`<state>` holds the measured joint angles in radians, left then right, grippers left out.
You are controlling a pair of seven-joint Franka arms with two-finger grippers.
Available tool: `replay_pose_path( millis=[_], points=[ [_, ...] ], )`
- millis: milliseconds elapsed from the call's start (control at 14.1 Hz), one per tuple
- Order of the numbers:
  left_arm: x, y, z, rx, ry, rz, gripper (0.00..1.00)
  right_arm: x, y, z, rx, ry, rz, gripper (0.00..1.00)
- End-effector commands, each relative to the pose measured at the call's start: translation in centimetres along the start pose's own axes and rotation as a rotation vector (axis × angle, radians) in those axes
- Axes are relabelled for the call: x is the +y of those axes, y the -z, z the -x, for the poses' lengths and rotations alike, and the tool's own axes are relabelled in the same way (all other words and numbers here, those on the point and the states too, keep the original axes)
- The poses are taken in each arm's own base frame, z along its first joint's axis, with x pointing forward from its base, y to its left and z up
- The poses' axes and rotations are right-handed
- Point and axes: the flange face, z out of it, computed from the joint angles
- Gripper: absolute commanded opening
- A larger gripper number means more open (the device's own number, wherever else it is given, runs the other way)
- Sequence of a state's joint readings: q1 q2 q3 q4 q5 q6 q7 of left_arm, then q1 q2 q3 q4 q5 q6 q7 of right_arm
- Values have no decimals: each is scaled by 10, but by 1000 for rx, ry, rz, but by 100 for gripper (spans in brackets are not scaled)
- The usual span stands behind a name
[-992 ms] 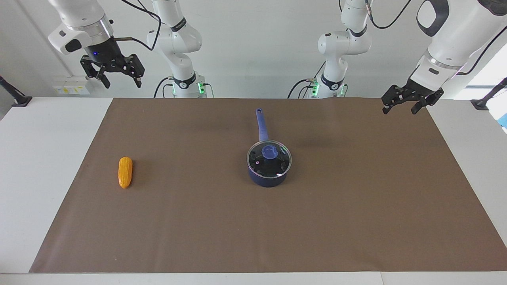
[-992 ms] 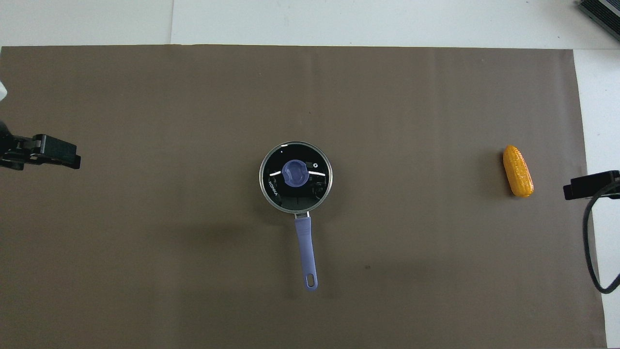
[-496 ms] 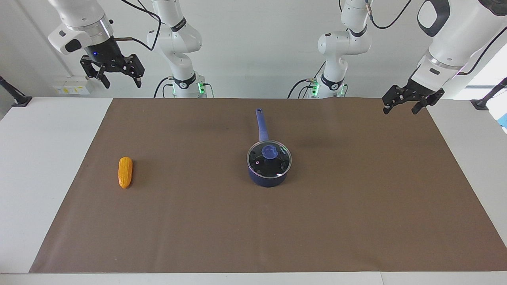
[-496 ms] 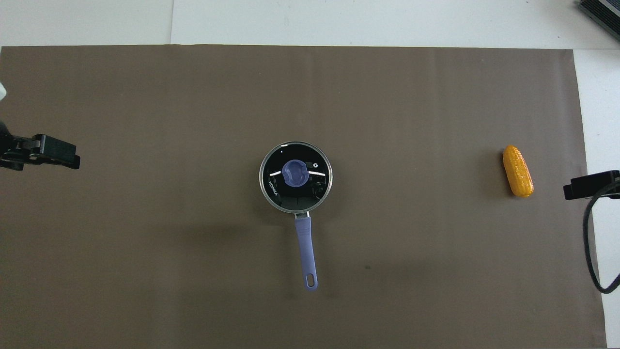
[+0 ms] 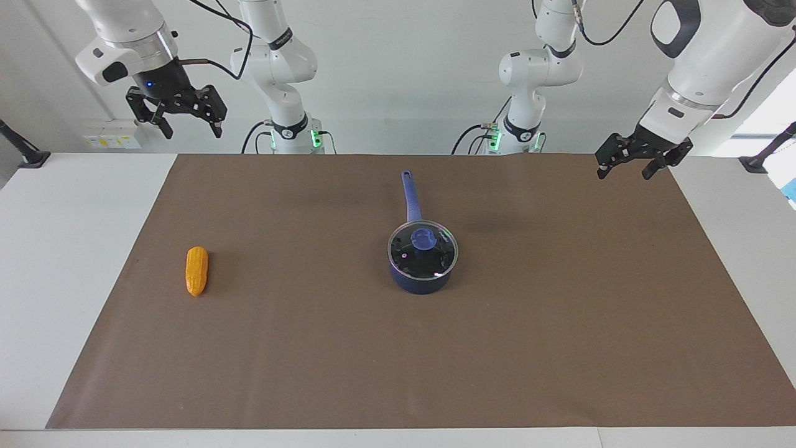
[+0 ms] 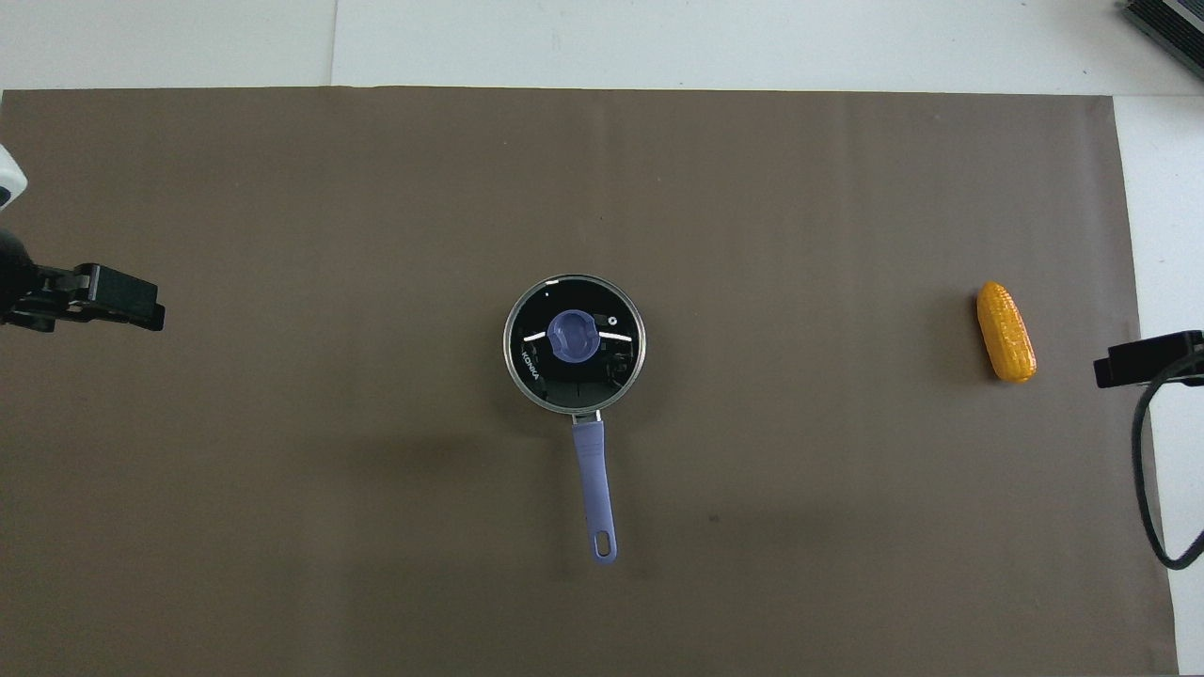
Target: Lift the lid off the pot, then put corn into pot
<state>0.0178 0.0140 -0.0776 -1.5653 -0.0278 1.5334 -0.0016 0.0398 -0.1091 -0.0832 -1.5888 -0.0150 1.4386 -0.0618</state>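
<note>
The glass lid lets only the dark inside (image 6: 572, 295) show through it, so I should expect to find the pot (image 6: 576, 393) empty when I raise the lid.
The dark-blue pot (image 5: 421, 281) stands mid-mat, its long handle (image 5: 410, 194) pointing toward the robots. The glass lid (image 5: 423, 252) with its blue knob (image 5: 424, 238) sits on the pot. It also shows in the overhead view (image 6: 575, 344). The orange-yellow corn (image 5: 196, 270) lies on the mat toward the right arm's end, also seen in the overhead view (image 6: 1005, 332). My right gripper (image 5: 194, 134) is open and empty, raised over the table's edge at that end. My left gripper (image 5: 623, 175) is open and empty, raised over the mat's corner at the left arm's end.
A brown mat (image 5: 559, 342) covers most of the white table (image 5: 56, 261). A wall socket (image 5: 112, 138) and a black clamp (image 5: 28, 155) are at the table's edge near the right arm. In the overhead view the gripper tips show at the mat's ends.
My left gripper has shifted slightly inward over the mat toward the pot. The right arm, pot, lid and corn have not moved.
</note>
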Motion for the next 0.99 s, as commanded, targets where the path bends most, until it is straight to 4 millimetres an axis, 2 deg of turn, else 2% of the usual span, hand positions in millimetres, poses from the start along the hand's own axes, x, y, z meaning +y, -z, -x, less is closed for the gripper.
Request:
replay_pose_path(
  millis=[0, 709, 921],
  points=[
    [2, -1, 5, -10, -4, -11, 100, 2, -2, 6, 4, -24, -16, 100],
    [3, -1, 5, -11, -12, -11, 100, 2, -1, 6, 5, -24, -16, 100],
    [-2, 7, 5, 9, -2, -10, 100, 2, -1, 6, 5, -22, -16, 100]
  ],
)
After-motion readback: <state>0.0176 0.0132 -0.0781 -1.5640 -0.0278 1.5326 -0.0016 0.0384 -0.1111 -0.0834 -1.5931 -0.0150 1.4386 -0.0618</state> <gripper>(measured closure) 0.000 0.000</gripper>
